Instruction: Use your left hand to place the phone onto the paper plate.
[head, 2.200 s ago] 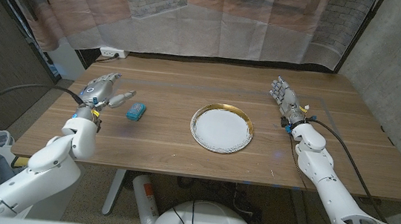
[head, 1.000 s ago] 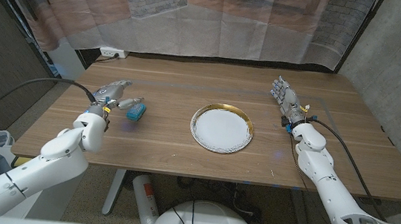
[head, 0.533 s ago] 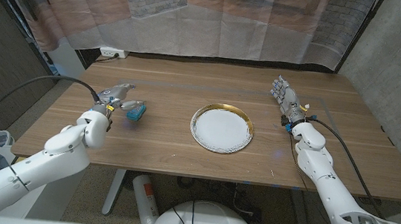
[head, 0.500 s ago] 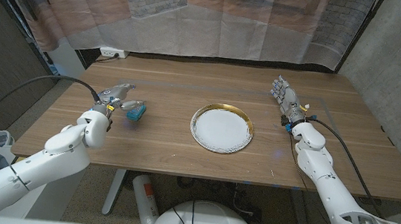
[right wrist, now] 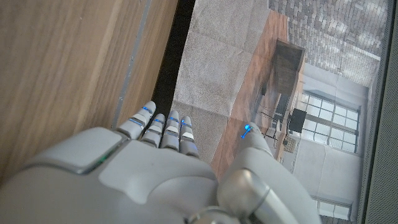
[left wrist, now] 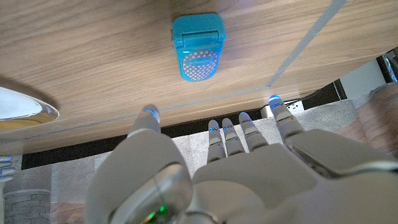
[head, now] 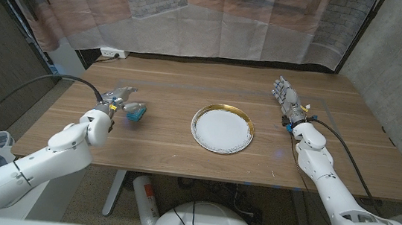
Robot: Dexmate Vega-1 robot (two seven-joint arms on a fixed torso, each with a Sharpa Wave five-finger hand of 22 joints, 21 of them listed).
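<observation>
My gripper will lift the phone [head: 136,113] and carry it to the plate. The phone will stay shut then, because the dotted cover [left wrist: 200,65] is folded flat next to the hinge.
The phone [head: 135,111] is a small turquoise toy phone lying on the wooden table, left of the plate. The paper plate [head: 222,128] is white with a gold rim and sits at the table's middle; its rim [left wrist: 28,109] shows in the left wrist view. My left hand [head: 120,96] hovers just left of the phone, fingers spread, holding nothing. In the left wrist view the phone [left wrist: 198,46] lies beyond the fingertips [left wrist: 150,113] of the left hand [left wrist: 217,171], apart from them. My right hand [head: 286,97] stands upright at the right with fingers straight and holds nothing.
The table [head: 189,81] runs wide behind the plate, with a translucent curtain [head: 218,24] past its far edge. A black cable [head: 31,89] arcs along the left arm. In the right wrist view my right hand [right wrist: 155,174] is near the table's edge [right wrist: 134,68].
My left hand has moved right from the table's left part up to the phone, its fingers now beside it. The phone, the plate and the right hand have stayed put.
</observation>
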